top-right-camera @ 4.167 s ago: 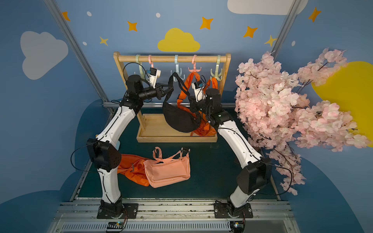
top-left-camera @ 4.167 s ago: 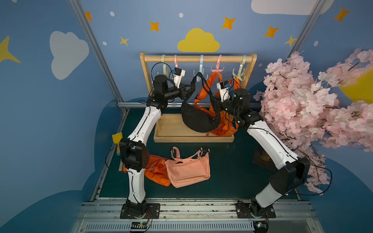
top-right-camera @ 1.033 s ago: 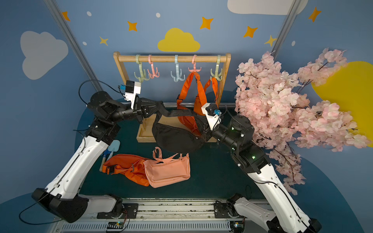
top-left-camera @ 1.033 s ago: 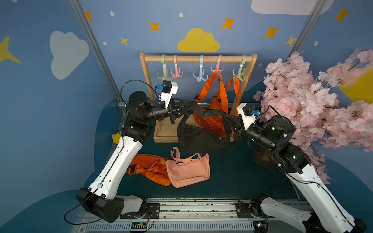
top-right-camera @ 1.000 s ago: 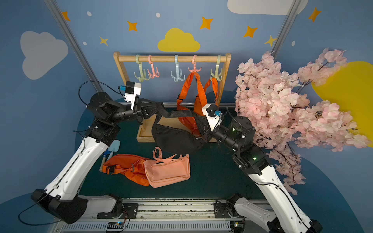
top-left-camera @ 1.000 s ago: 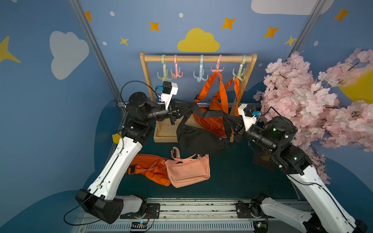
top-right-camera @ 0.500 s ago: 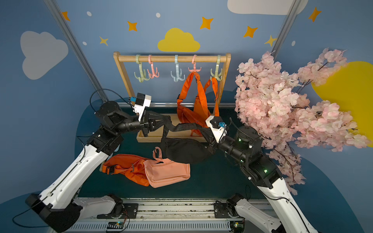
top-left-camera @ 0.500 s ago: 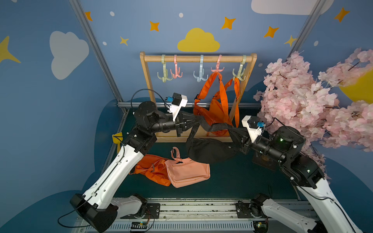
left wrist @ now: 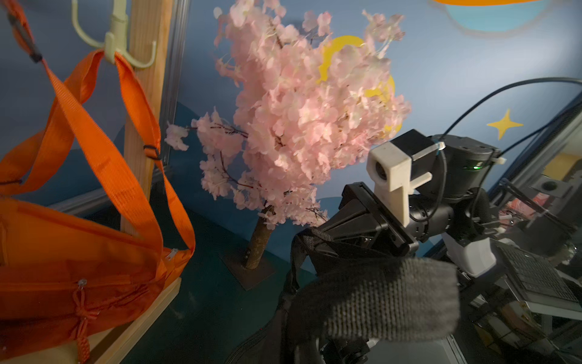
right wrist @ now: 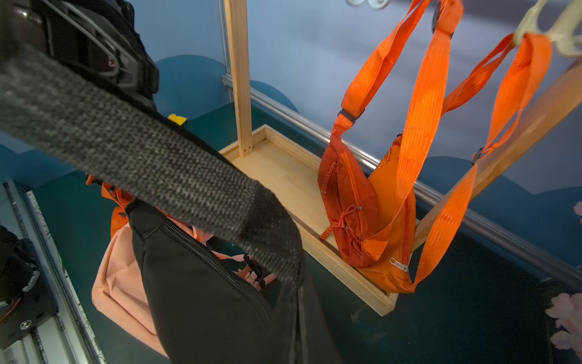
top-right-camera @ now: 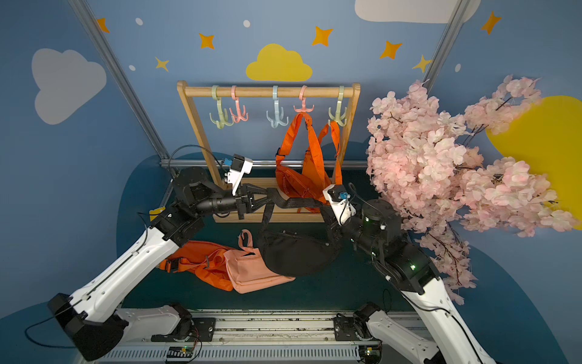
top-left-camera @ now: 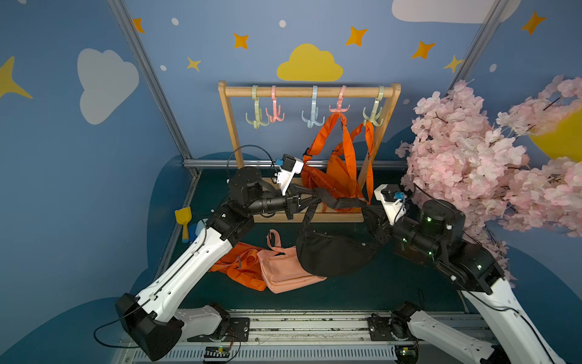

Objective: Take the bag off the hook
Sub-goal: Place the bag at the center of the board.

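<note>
The black bag's strap (top-left-camera: 344, 203) is clear of the blue hook, so the left gripper keeps lowering the black bag and releases once it rests beside the pink bag.
The black bag (top-left-camera: 333, 252) (top-right-camera: 296, 252) hangs in the air in front of the wooden rack (top-left-camera: 310, 92), clear of every hook. Its strap (top-left-camera: 343, 203) is stretched between my two grippers. My left gripper (top-left-camera: 315, 197) (top-right-camera: 267, 195) is shut on the strap's left end. My right gripper (top-left-camera: 368, 214) (top-right-camera: 327, 217) is shut on the right end, close to the bag's body. The blue hook (top-left-camera: 312, 116) is bare. In both wrist views the strap (left wrist: 378, 299) (right wrist: 141, 157) crosses close to the lens and hides each gripper's own fingers.
Two orange bags (top-left-camera: 333, 179) hang from the pink and green hooks at the rack's right. A pink bag (top-left-camera: 283, 271) and an orange bag (top-left-camera: 239, 268) lie on the floor under the black bag. A pink blossom tree (top-left-camera: 472, 164) crowds the right side. A yellow toy shovel (top-left-camera: 183, 219) lies left.
Both arms have carried the black bag away from the rack, forward and lower. It now hangs over the pink bag, and the strap sags a little between both grippers.
</note>
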Controlling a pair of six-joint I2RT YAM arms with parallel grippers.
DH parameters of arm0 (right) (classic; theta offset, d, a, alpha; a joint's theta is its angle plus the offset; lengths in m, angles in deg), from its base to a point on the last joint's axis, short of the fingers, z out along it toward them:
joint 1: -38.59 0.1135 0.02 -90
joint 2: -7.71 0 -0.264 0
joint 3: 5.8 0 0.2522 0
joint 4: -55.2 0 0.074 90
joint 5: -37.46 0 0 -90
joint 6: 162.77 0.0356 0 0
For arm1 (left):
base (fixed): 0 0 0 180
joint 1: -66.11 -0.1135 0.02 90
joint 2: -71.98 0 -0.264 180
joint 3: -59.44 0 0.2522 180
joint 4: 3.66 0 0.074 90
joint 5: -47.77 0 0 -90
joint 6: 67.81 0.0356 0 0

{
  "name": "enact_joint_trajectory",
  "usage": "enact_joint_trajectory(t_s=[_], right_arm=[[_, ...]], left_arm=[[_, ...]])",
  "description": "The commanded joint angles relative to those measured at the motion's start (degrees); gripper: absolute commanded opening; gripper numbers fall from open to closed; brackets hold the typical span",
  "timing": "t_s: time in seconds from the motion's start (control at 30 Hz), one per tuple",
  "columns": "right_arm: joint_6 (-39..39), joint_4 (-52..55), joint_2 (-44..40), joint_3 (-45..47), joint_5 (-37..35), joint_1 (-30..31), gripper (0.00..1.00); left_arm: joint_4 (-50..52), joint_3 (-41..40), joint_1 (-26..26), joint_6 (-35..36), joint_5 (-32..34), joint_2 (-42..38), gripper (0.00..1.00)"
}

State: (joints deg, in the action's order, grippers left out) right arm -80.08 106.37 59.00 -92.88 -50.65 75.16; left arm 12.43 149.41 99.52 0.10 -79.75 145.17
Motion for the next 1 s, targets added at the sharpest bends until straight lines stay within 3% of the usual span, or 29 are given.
enact_joint_trajectory(t_s=[0.0,0.27,0.63,0.97], right_arm=[[2.3,-0.8,3.9,2.6,-0.5,0.3,0.0],[8.4,-3.1,6.9,12.5,4.0,0.2,0.0],[13.8,-6.1,10.4,21.6,1.4,0.3,0.0],[16.4,-3.9,23.8,18.0,4.2,0.2,0.0]], left_arm=[[0.9,-2.7,0.1,-2.7,5.7,1.5,0.04],[4.5,-8.0,0.0,-3.6,7.1,3.9,0.04],[11.4,-10.9,0.0,-3.8,5.7,8.7,0.04],[12.0,-8.2,0.0,-7.5,2.4,15.1,0.04]])
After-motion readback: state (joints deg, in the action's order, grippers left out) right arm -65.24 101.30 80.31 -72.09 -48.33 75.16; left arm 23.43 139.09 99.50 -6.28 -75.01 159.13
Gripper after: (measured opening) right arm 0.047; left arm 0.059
